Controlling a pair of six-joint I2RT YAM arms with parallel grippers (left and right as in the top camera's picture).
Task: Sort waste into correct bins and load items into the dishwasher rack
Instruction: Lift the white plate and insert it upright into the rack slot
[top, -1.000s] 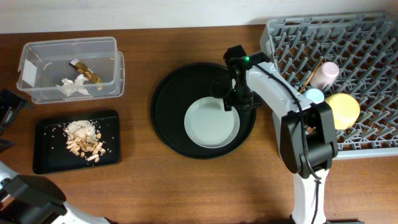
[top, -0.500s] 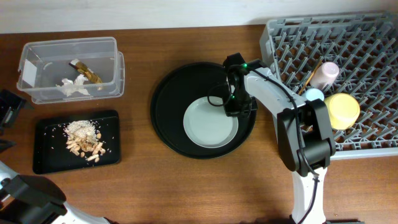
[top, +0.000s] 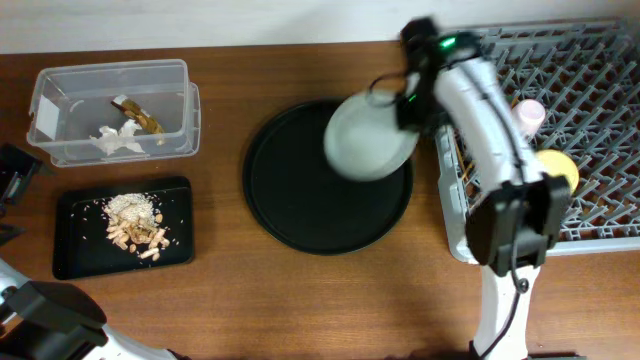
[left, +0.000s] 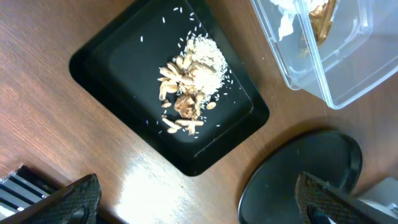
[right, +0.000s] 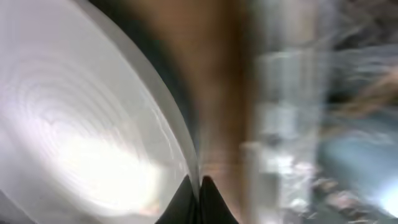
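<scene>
The plate (top: 368, 138) hangs broad side up by the rack's upright wires, so next my right gripper turns it on edge before lowering it into the rack's far corner (top: 497, 46).
My right gripper (top: 408, 108) is shut on the rim of the pale grey-green plate (top: 368, 142), which hangs tilted above the round tray's far right, close to the dishwasher rack (top: 452, 228). In the right wrist view the fingertips (right: 186, 198) pinch the plate (right: 81, 124) edge, and the rack behind is blurred. A pink cup (top: 530, 114) and a yellow-green bowl (top: 557, 170) sit in the rack. The clear box (top: 60, 150) holds tissue (top: 118, 139) and a wrapper (top: 142, 117). Food scraps (top: 135, 226) lie on the flat black tray (top: 75, 255). My left gripper (left: 199, 202) stands open above the table.
The large round black tray (top: 290, 190) lies bare in the middle of the wooden table. In the left wrist view the flat black tray (left: 112, 56), the clear box (left: 351, 74) and the round tray (left: 298, 180) lie below the open fingers.
My right gripper shut on the plate's rim, lifted it off the round tray and carried it up and right toward the rack. The left arm stayed put.
</scene>
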